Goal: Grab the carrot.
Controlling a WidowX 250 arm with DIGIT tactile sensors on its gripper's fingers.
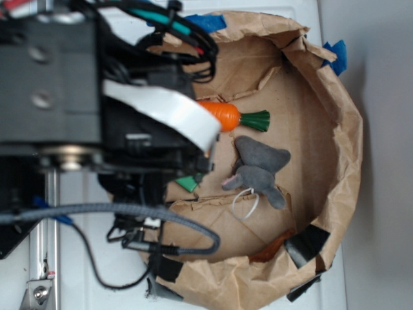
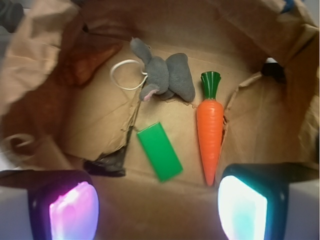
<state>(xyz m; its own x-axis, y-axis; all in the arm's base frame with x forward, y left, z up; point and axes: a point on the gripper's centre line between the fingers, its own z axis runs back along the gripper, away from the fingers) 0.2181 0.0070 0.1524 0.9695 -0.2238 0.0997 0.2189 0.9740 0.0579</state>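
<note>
I expect the grey plush rabbit [image 1: 259,166] to get pushed aside when I grab the carrot, because the rabbit lies loose close beside the carrot's dark green top [image 1: 255,121].
The carrot [image 2: 210,135] is glossy orange with a dark green ribbed top, lying flat on the brown paper floor. Its point faces my gripper [image 2: 157,207] and ends just inside the right fingertip [image 2: 242,207]. Both lit fingertips stand wide apart with only bare paper between them, so the gripper is open and holds nothing. In the exterior view the carrot [image 1: 227,116] shows its thick end and leaves; the tapered end is hidden behind the arm. The gripper itself is hidden there by the arm's body.
A grey plush rabbit [image 2: 165,75] with a white loop lies beside the carrot's top. A flat green block [image 2: 159,151] rests left of the carrot. High crumpled walls of the paper bag [image 1: 342,129] ring the whole area. The black arm [image 1: 97,97] fills the left.
</note>
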